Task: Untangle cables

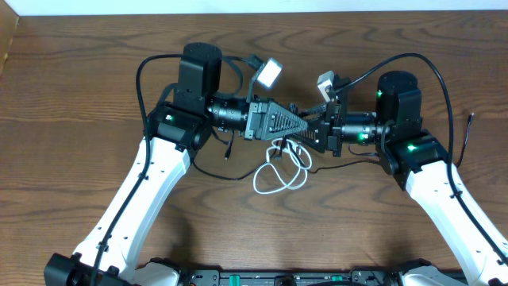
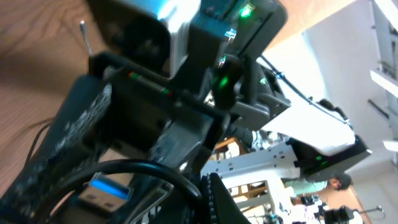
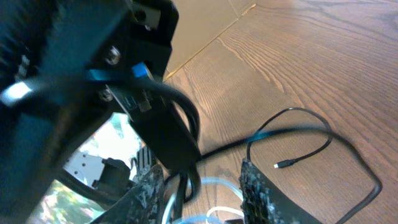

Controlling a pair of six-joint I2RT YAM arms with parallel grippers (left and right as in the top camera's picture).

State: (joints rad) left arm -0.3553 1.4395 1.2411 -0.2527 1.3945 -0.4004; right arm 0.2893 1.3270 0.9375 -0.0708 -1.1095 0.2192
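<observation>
The black cable and pieces of white cable are bunched up between the fingers of the robot's right gripper, so next the right gripper should close on the black cable and hold it.
My two grippers meet tip to tip above the table's middle. The left gripper looks shut on a black cable near its blue-tongued USB plug. That plug also shows in the right wrist view. The right gripper is open, with the black cable and white cable strands hanging between its fingers. The white cable droops in loops onto the table below the grippers. Thin black cable lies to the left and right. A small plug end rests on the wood.
The wooden table carries both white arms, the left and the right. Thick black arm cables arch over each wrist. A dark rail runs along the front edge.
</observation>
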